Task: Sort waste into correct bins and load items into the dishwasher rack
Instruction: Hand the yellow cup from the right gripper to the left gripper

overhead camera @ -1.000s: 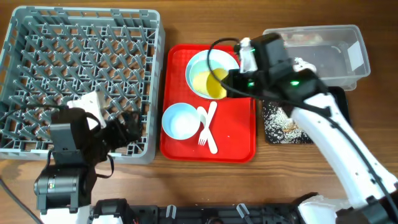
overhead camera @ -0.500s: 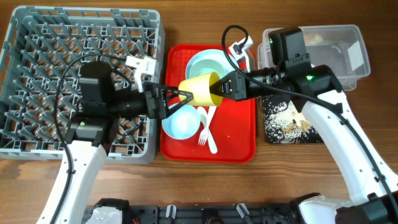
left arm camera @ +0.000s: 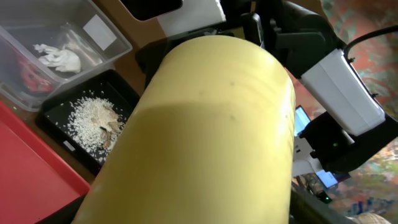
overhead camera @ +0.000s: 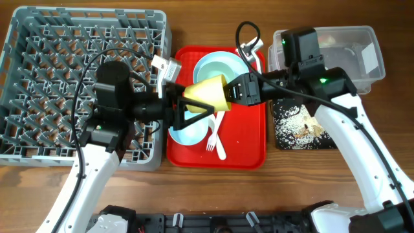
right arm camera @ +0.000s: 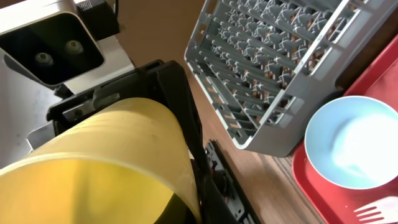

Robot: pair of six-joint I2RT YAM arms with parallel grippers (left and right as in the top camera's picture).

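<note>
My right gripper is holding the yellow cup by its rim, close to the dishwasher rack. It should pass the cup to my left gripper beside the rack.
A yellow cup hangs on its side above the red tray, between both grippers. My right gripper is shut on its rim; the cup's mouth fills the lower left of the right wrist view. My left gripper has its fingers spread on either side of the cup's base, and the cup's wall hides them in the left wrist view. Two light blue bowls, a white fork and a spoon lie on the tray. The grey dishwasher rack stands at left.
A clear tub at the back right holds a white tissue and a red wrapper. In front of it, a black tray carries rice scraps. Cables loop over both arms.
The right gripper lifted the cup off the tray toward the left. The left arm swung in from the front left, and its fingers now straddle the cup's base and have narrowed.
</note>
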